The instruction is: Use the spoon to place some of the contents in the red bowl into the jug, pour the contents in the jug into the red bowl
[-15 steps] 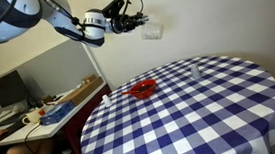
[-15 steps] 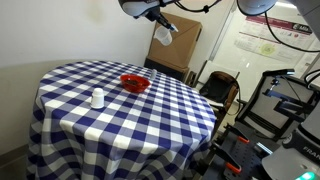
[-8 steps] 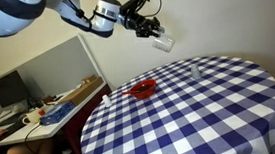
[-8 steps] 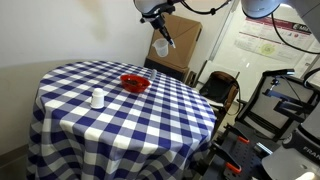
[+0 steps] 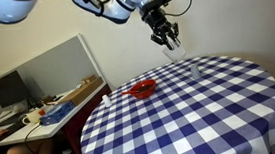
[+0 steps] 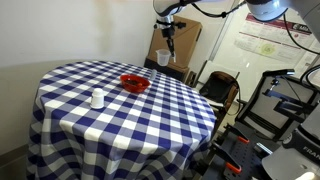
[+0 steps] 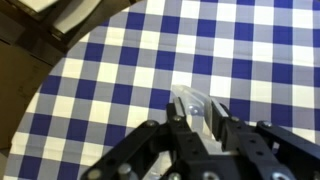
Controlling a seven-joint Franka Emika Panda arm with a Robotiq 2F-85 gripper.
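Observation:
The clear jug [image 6: 163, 58] is upright over open cloth [image 5: 182, 94] beside the red bowl, so the robot's gripper should go on lowering it until the jug's bottom touches the cloth before it lets go.
My gripper [image 5: 166, 34] [image 6: 167, 42] hangs high over the far side of the round checked table [image 5: 211, 111] [image 6: 150, 125], shut on the clear jug [image 5: 174, 42] [image 6: 162, 57]. In the wrist view the jug [image 7: 194, 106] sits upright between the black fingers, with the blue-and-white cloth far below. The red bowl [image 5: 143, 87] [image 6: 134, 83] rests on the table, well below the gripper and to one side of it. The spoon rests in the red bowl, its handle sticking out over the rim. Something dark shows inside the bowl; what the jug contains does not show.
A small pale cup [image 6: 97, 98] [image 5: 194, 70] stands on the cloth apart from the bowl. A desk with a monitor [image 5: 8, 90] lies beyond one table edge. A cardboard box [image 6: 186, 45], a chair [image 6: 220, 90] and lab equipment [image 6: 285, 110] stand beyond another.
The arm has swung across from near the wall and dropped lower, carrying the jug towards the table's far edge. The grip has stayed the same.

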